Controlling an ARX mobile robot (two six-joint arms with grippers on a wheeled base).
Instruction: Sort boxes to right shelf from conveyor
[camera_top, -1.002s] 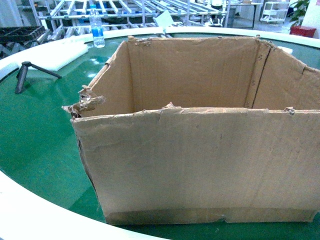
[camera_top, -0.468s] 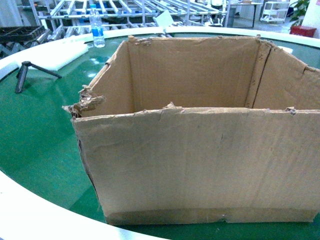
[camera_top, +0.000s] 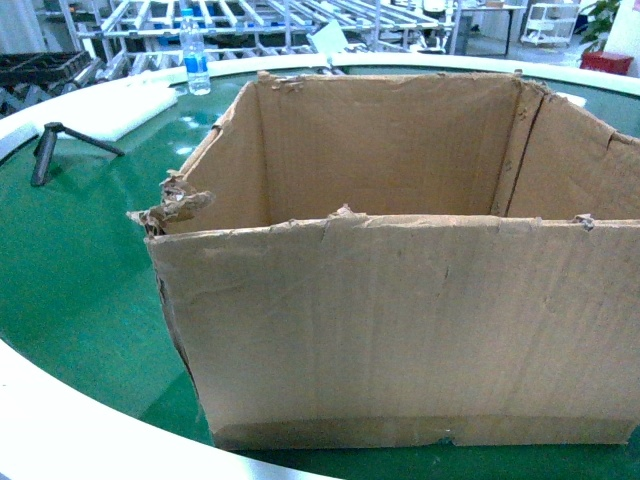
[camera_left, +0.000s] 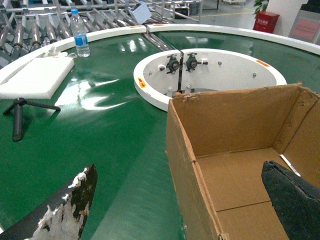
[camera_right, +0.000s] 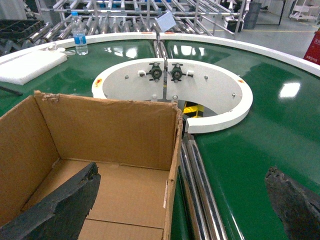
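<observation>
I am going to lift the brown box (camera_top: 400, 320) by its sides, and its bottom will stay shut because the box's bottom flaps meet in a tight seam (camera_right: 125, 221).
A big brown cardboard box (camera_top: 400, 320) with ragged top edges stands open and empty on the green conveyor (camera_top: 80, 270). My left gripper (camera_left: 179, 170) is open and lined up with the box's left wall (camera_left: 187, 165), but still short of the box. My right gripper (camera_right: 182, 170) is open too, lined up with the right wall (camera_right: 172, 165) but still short of the box. Neither gripper shows in the head view. Silvery steel racks (camera_top: 260, 20) stand beyond the far rim; I cannot tell whether one is the right shelf.
A water bottle (camera_top: 195, 55), a white foam slab (camera_top: 110, 110) and a small black tripod (camera_top: 50, 150) lie on the belt at the back left. The white inner ring (camera_right: 215, 115) sits behind the box, and a strip of steel rollers (camera_right: 197, 195) just right of it.
The box has crept very slightly right and lower in the head view. Nothing else differs.
</observation>
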